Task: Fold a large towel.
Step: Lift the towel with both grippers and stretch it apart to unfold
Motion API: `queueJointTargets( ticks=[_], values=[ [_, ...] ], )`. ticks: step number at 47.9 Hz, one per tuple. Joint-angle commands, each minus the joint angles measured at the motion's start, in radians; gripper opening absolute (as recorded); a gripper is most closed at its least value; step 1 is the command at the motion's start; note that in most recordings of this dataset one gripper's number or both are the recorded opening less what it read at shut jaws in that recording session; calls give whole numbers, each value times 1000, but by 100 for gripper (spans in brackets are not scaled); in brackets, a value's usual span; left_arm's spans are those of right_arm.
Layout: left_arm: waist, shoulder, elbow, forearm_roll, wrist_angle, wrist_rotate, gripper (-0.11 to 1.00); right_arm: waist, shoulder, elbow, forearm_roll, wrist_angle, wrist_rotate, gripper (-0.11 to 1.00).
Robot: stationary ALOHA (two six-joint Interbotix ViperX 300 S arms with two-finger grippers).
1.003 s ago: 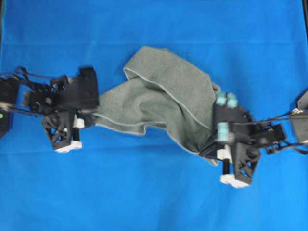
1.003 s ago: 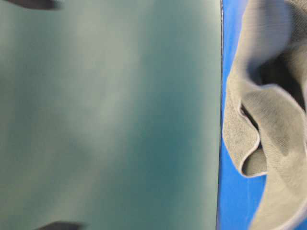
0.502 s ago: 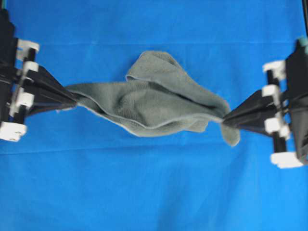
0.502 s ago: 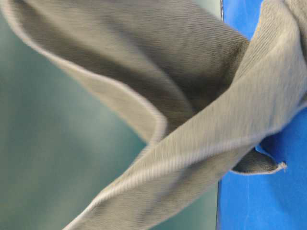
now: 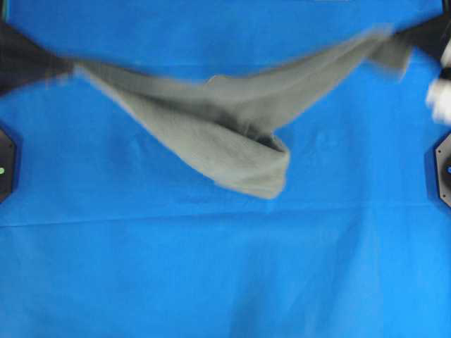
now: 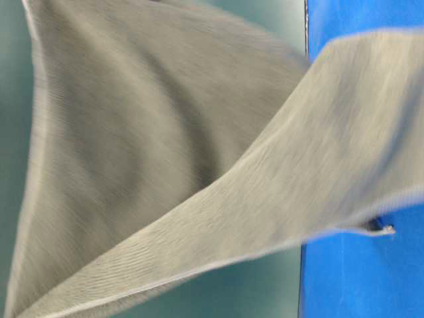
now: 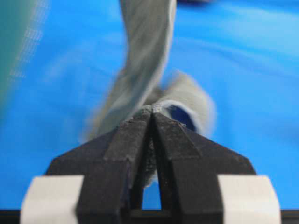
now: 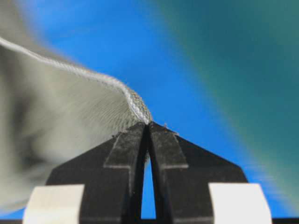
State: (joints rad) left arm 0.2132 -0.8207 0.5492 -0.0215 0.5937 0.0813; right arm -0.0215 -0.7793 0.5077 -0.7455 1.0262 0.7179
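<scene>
The towel's middle (image 5: 243,137) hangs down in a twisted fold, so my left gripper and right gripper need to swing the towel up first and then lay it flat on the blue sheet (image 5: 338,162).
The grey-green towel (image 5: 232,134) hangs stretched across the top of the overhead view, lifted off the blue sheet, its middle sagging in a twisted fold. My left gripper (image 5: 67,67) is shut on the towel's left end at the upper left edge. My right gripper (image 5: 398,36) is shut on its right end at the upper right corner. In the left wrist view the jaws (image 7: 153,112) pinch bunched towel (image 7: 145,56). The right wrist view shows the jaws (image 8: 148,123) clamped on the towel's pale hem (image 8: 93,77). The towel (image 6: 199,165) covers much of the table-level view, blurred.
The bright blue sheet (image 5: 225,282) covers the whole table. Dark arm bases sit at the left edge (image 5: 5,163) and the right edge (image 5: 444,169). A white part of the right arm (image 5: 440,98) shows at the right edge.
Both grippers have moved apart and toward the top of the overhead view, lifting the towel and pulling it taut. The towel went from a loose heap to a stretched, sagging band.
</scene>
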Motion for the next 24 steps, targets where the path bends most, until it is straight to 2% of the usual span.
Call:
queueJointTargets(
  ticks=[1,3,7,12,14,18,24],
  values=[
    [97,25,-52,0,-34,92,3,-77,-12,-37,-97,6,3,3],
    [132,35,-61,-2,-54,141,3,-110,-17,-44,-127,6,3,3],
    [189,54,-86,0,-97,164,3,-167,-23,-66,-173,6,2,3],
    [204,66,-126,-12,-92,170,3,-178,-29,-98,-167,6,2,3],
    [192,66,-143,-18,-72,164,3,-169,-29,-109,-144,6,2,3],
    [141,61,-172,-25,-15,138,3,-127,-31,-130,-46,8,2,3],
    [12,38,-207,-26,58,37,3,-41,-38,-146,106,11,3,3]
  ],
)
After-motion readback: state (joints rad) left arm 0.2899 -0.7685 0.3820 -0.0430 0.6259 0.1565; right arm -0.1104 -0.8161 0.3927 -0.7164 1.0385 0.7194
